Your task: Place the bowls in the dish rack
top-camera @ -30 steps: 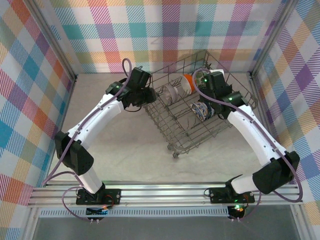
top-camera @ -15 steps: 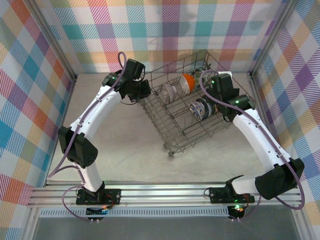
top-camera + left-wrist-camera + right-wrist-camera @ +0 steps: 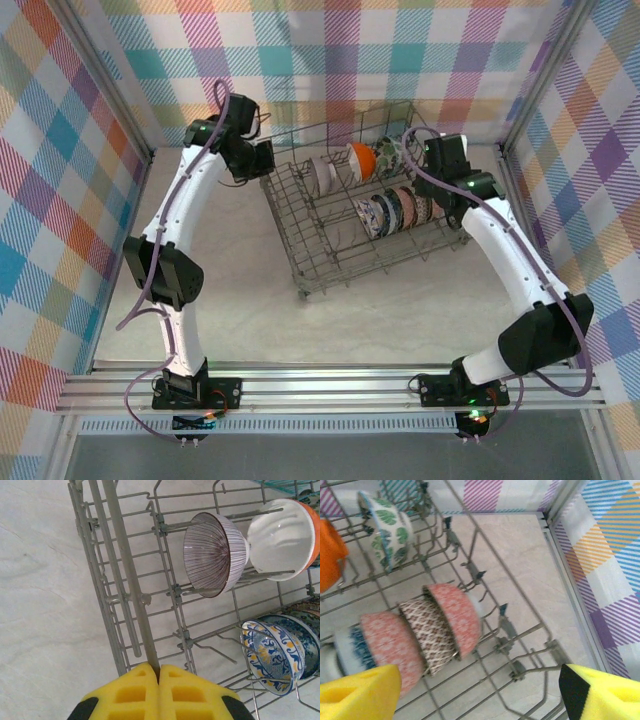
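I have the slanted dish rack's rim [image 3: 149, 647] in my left gripper beside the open table [image 3: 235, 220], so I keep pulling until the rack's front side is in line with the table's edge.
The grey wire dish rack [image 3: 330, 255] stands at the back of the table, and my left gripper [image 3: 262, 160] is shut on the top rim wire at its left corner. In the left wrist view the yellow fingers [image 3: 190, 690] pinch that rim bar [image 3: 127, 570]. A striped bowl [image 3: 215, 555], an orange bowl with a white inside [image 3: 280, 540] and a blue-and-yellow bowl [image 3: 272, 655] stand on edge between the tines. My right gripper [image 3: 432, 160] hangs open over the rack's right end, above a leaf-patterned bowl [image 3: 387, 527], coral bowls [image 3: 457, 617] and a brown-patterned bowl [image 3: 430, 635].
Plaid walls and aluminium posts [image 3: 520, 110] close in the table on three sides; one post [image 3: 560, 530] runs near the rack's right end. Bare tabletop [image 3: 220, 270] lies left of and in front of the rack.
My left gripper has shut on the rack's rim and drawn it left and back, swinging the rack round. The right arm has shifted slightly and stayed open.
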Controlling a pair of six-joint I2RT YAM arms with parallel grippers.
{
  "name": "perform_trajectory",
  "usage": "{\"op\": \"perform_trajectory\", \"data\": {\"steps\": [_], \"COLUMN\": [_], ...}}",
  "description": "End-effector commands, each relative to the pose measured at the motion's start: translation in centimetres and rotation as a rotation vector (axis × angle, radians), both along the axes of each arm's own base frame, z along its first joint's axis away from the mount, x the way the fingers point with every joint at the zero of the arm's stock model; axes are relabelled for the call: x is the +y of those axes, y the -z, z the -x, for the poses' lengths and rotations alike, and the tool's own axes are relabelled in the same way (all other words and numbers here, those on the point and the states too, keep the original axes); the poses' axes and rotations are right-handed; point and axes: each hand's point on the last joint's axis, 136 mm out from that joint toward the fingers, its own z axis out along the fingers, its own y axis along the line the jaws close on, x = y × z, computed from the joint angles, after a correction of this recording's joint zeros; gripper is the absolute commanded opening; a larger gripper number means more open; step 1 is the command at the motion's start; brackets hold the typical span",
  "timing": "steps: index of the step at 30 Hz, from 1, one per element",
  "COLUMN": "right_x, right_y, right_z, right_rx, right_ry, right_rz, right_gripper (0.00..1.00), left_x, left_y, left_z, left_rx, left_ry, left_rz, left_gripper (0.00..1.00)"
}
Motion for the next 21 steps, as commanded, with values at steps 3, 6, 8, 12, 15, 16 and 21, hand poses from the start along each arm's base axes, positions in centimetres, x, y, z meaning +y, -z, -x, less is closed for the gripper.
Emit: {"op": "perform_trajectory", "data": {"steps": [3,6,8,12,15,16,21], "right_x": [-2.7,-4.6,-5.9,-8.2,-10.1,-10.8,-12.6], "right_y": [-0.3,0.4,1.4,4.0,5.8,6.5,8.7], "right_z": [-1.6,-2.7,-3.4,-4.4,-5.2,-5.6,-7.1], "right_rx": [0.031,0.068,0.101,0.172,0.251,0.273,0.308], "right_ry": [0.065,0.095,0.114,0.139,0.159,0.165,0.178], "right_rz": [-0.03,-0.073,-0.087,-0.119,-0.099,-0.098,-0.137], "right_gripper": [0.82,0.82,0.81,0.81,0.81,0.81,0.81], "left_x": [5.8,5.9,5.9,6.7,7.3,7.3,7.2], "left_y": [1.3,1.6,1.8,2.1,1.6,1.3,0.5], "left_z": [0.9,1.5,1.9,2.0,1.7,1.6,1.1], "left_rx": [0.078,0.099,0.112,0.122,0.111,0.103,0.076], "left_ry": [0.041,0.103,0.144,0.154,0.125,0.122,0.116], "left_rz": [-0.141,-0.143,-0.145,-0.148,-0.109,-0.087,-0.065], "left_gripper": [0.0,0.0,0.0,0.0,0.0,0.0,0.0]}}
